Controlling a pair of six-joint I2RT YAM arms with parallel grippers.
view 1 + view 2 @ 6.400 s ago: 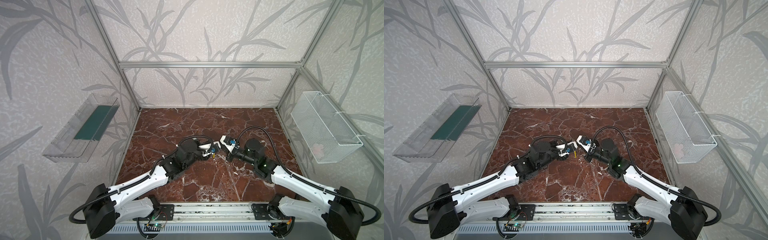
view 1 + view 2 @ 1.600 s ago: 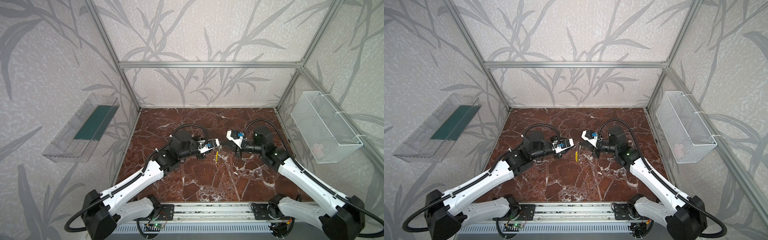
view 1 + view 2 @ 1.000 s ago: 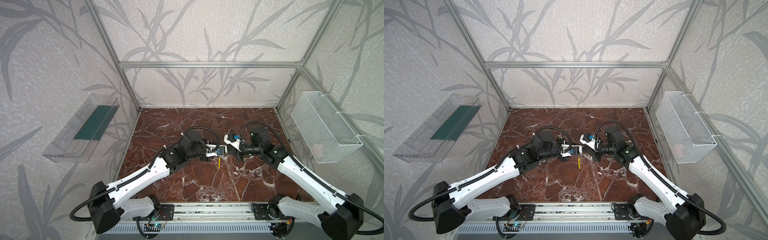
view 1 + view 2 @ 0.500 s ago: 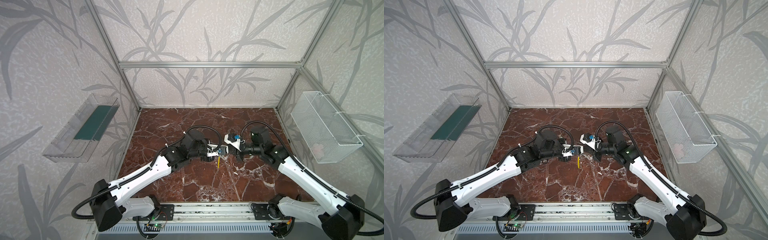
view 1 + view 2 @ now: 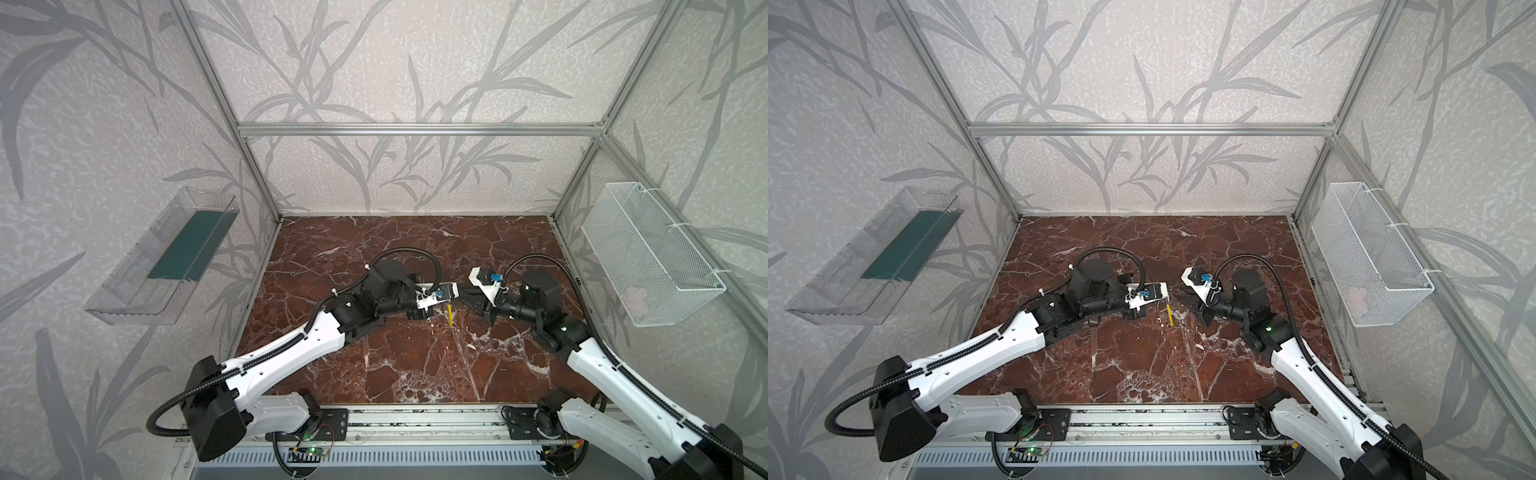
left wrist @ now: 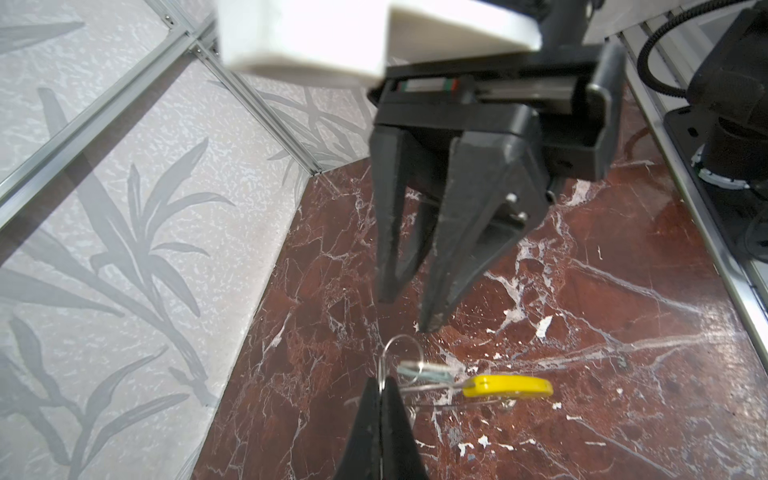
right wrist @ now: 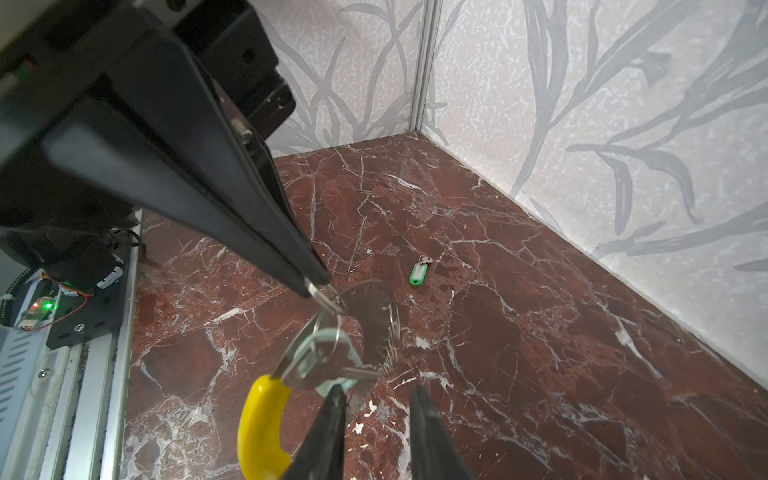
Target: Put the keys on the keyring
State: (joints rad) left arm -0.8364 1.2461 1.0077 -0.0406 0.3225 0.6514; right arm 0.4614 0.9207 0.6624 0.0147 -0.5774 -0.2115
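Note:
The keyring's wire (image 7: 328,302) hangs next to the open fingers of the robot's right gripper, so the left gripper should move the wire in between these fingers (image 7: 382,420) before they pinch it.
My left gripper (image 6: 380,388) is shut on the thin wire of the keyring (image 7: 361,307), which hangs from its tips above the floor. The ring's yellow sleeve (image 7: 262,424) dangles below; it shows in both top views (image 5: 449,316) (image 5: 1169,316). A pale mint key (image 7: 328,357) hangs on the ring (image 6: 424,372). My right gripper (image 7: 376,401) stands open just beside that key, nothing between its fingers. It faces the left gripper (image 5: 444,301) from the right (image 5: 467,300). A green key tag lies flat on the marble floor beyond.
The marble floor (image 5: 415,365) is walled on three sides. A clear plastic shelf (image 5: 166,262) hangs on the left wall. On the right wall is a white wire basket (image 5: 648,253). The arm bases sit on a rail (image 5: 415,419) along the front edge.
The left gripper has closed on the keyring's wire. The right gripper has opened, let go and drawn back a little to the right.

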